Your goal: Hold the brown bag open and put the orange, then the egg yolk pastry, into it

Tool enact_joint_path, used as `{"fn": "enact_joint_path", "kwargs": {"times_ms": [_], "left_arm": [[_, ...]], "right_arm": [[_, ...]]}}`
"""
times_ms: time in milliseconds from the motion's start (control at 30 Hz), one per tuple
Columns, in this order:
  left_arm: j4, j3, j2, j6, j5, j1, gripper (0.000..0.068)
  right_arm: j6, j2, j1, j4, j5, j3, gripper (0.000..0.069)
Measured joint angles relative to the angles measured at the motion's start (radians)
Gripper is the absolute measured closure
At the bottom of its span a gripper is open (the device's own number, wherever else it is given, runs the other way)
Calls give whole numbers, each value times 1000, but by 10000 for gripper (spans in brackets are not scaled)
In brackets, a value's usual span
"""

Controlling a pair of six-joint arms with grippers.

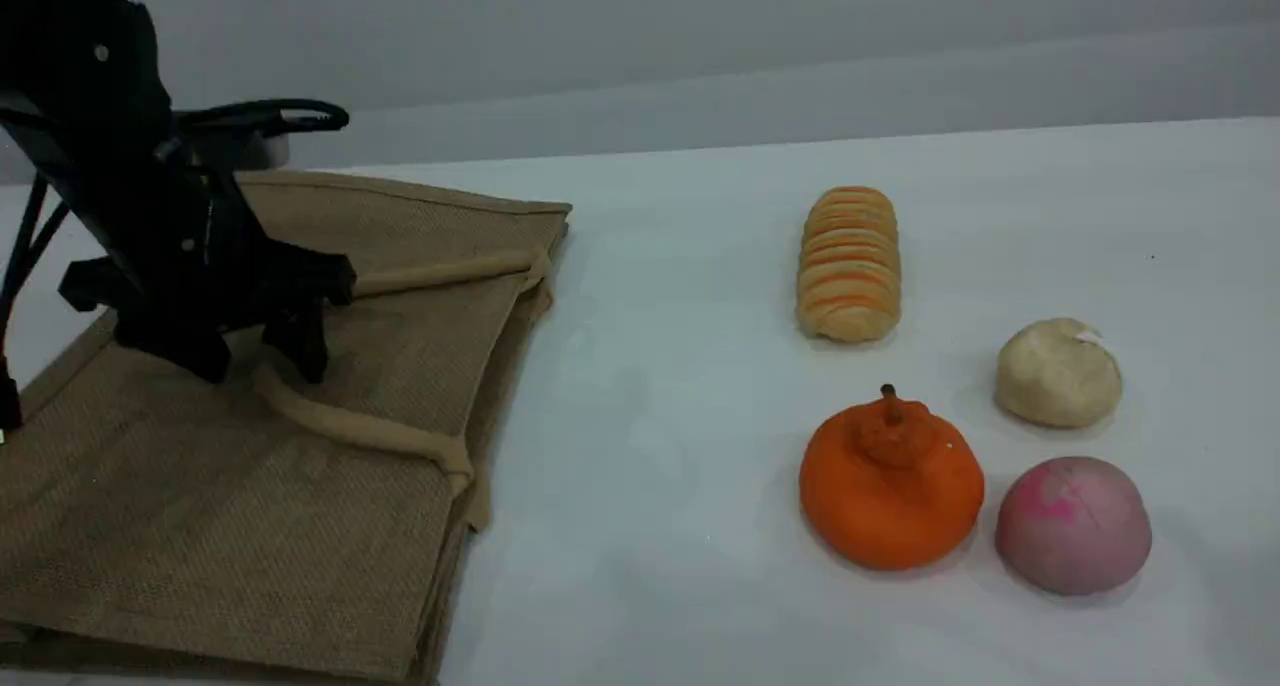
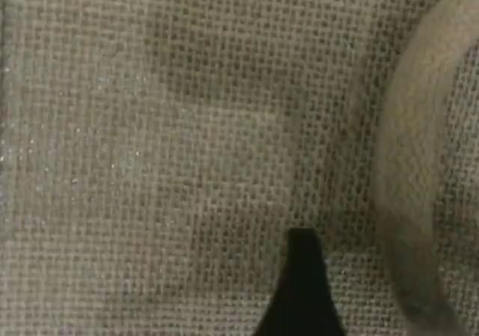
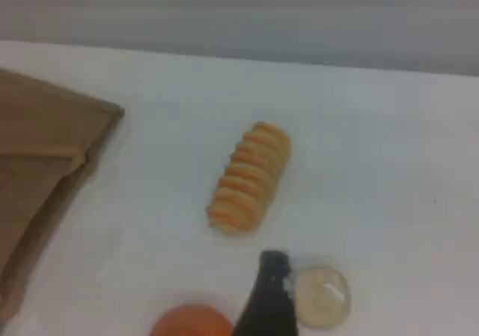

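The padded handle is attached only to the bag's upper layer point(image 1: 453, 454), so the brown bag point(image 1: 258, 500) will open wide and its lower layer will stay low when the robot lifts that handle.
The brown bag point(image 1: 300, 486) lies flat on the table's left side, its mouth toward the middle. My left gripper point(image 1: 262, 358) stands open right on it, fingers straddling the near end of a loop handle point(image 1: 380, 434). Up close, the left wrist view shows one fingertip point(image 2: 303, 272) on the weave, with the handle point(image 2: 404, 201) blurred to its right. The orange point(image 1: 890, 486) and the cream egg yolk pastry point(image 1: 1057, 373) sit at the right. In the right wrist view, a fingertip point(image 3: 273, 276) hovers above the orange point(image 3: 193, 322) and pastry point(image 3: 323, 297), holding nothing.
A ridged orange-striped bread point(image 1: 849, 264) lies behind the orange, and a pink dome bun point(image 1: 1073, 524) sits at the front right. Bare white table point(image 1: 650, 386) separates the bag from the foods. A grey wall runs along the back.
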Motion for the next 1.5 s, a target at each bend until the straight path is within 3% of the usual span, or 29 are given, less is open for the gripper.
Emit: {"fn": "enact_joint_path", "kwargs": {"times_ms": [100, 233, 567, 733, 1233, 1500], "left_arm": [[-1, 0, 3, 0, -2, 0, 188], [-2, 0, 3, -24, -6, 0, 265], [-5, 0, 3, -53, -15, 0, 580], [-2, 0, -23, -25, -17, 1, 583], [-11, -168, -203, 369, 297, 2, 583], [-174, -260, -268, 548, 428, 2, 583]], "right_arm": [[0, 0, 0, 0, 0, 0, 103], [0, 0, 0, 0, 1, 0, 103], [1, 0, 0, 0, 1, 0, 103], [0, 0, 0, 0, 1, 0, 103], [1, 50, 0, 1, 19, 0, 103], [-8, 176, 0, 2, 44, 0, 103]]}}
